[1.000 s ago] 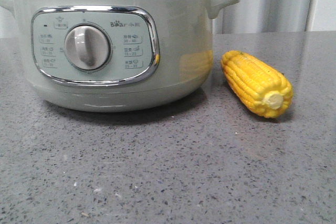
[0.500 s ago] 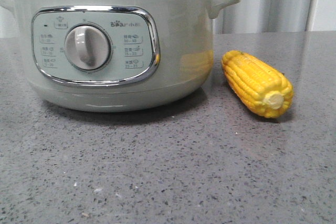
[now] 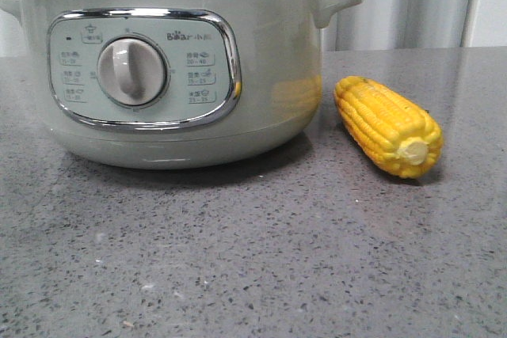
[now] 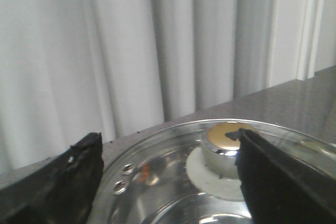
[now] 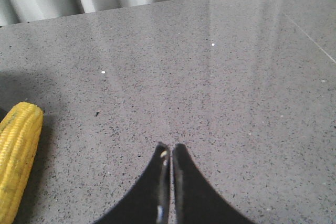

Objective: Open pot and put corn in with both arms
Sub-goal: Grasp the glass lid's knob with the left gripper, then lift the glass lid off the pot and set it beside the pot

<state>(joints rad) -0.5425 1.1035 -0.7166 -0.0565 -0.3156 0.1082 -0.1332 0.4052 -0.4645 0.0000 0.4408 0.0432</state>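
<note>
I expect the glass lid to come off in one piece when I lift it, and the pot will stay standing, because a clean seam runs under the chrome rim.
The pale grey-green pot (image 3: 170, 69) with its dial and "Bear" panel stands at the left of the front view, lid on. The yellow corn (image 3: 386, 124) lies on the counter to its right, stub end toward the camera. Neither gripper shows in the front view. In the left wrist view my left gripper (image 4: 168, 153) is open just above the glass lid (image 4: 157, 182), one finger beside the chrome lid knob (image 4: 224, 148), not closed on it. In the right wrist view my right gripper (image 5: 169, 150) is shut and empty above bare counter, with the corn (image 5: 17, 156) off to one side.
The grey speckled counter (image 3: 253, 259) runs under everything. White curtain folds (image 3: 412, 1) hang behind it. The pot's right side handle (image 3: 337, 1) sticks out above the corn.
</note>
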